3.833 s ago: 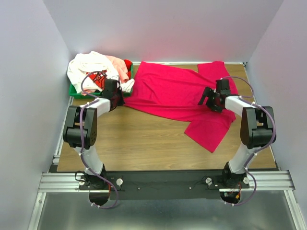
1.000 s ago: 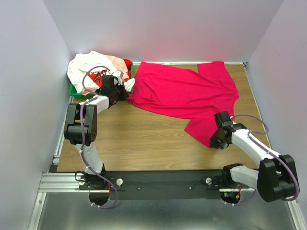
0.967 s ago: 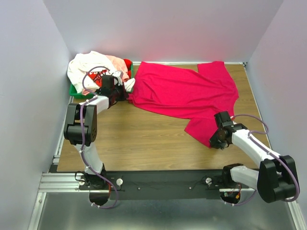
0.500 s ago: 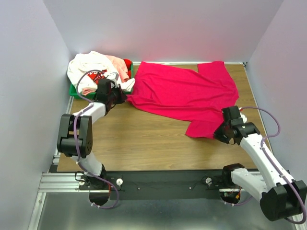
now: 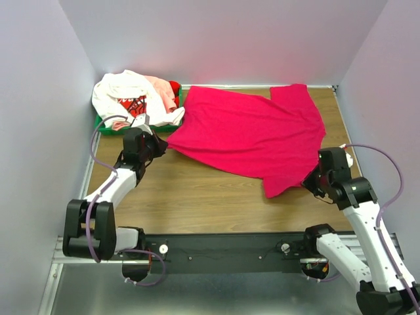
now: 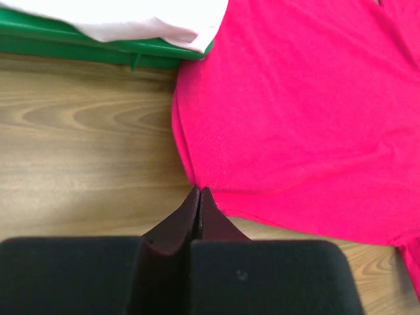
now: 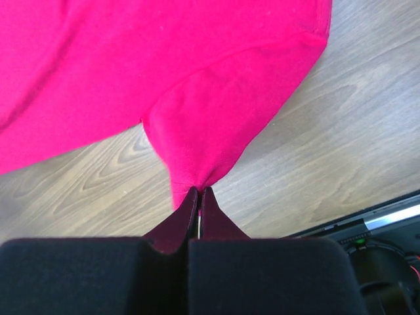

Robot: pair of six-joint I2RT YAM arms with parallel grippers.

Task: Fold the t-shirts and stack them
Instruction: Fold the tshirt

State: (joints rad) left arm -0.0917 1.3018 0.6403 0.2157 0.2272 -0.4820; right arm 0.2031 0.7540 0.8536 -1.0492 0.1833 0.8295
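The near sleeve sticks out beyond the side of the magenta-red t-shirt, so my right gripper needs to bring the sleeve back over the t-shirt's body.
The magenta-red t-shirt lies spread across the back and right of the wooden table. My left gripper is shut on its left edge, close to the green tray; the left wrist view has the jaws pinched on the hem of the t-shirt. My right gripper is shut on the shirt's near right corner, and the right wrist view shows cloth bunched into the closed tips. The white t-shirt with a red graphic, a pale pink one and a red one are heaped at the back left.
The heap sits in a green tray in the back left corner; its rim shows in the left wrist view. Bare wood lies in front of the shirt. The metal rail runs along the near edge, and walls close in three sides.
Both arms have risen while holding the shirt. The right gripper swung its corner rightward, lifting the lower flap off the table.
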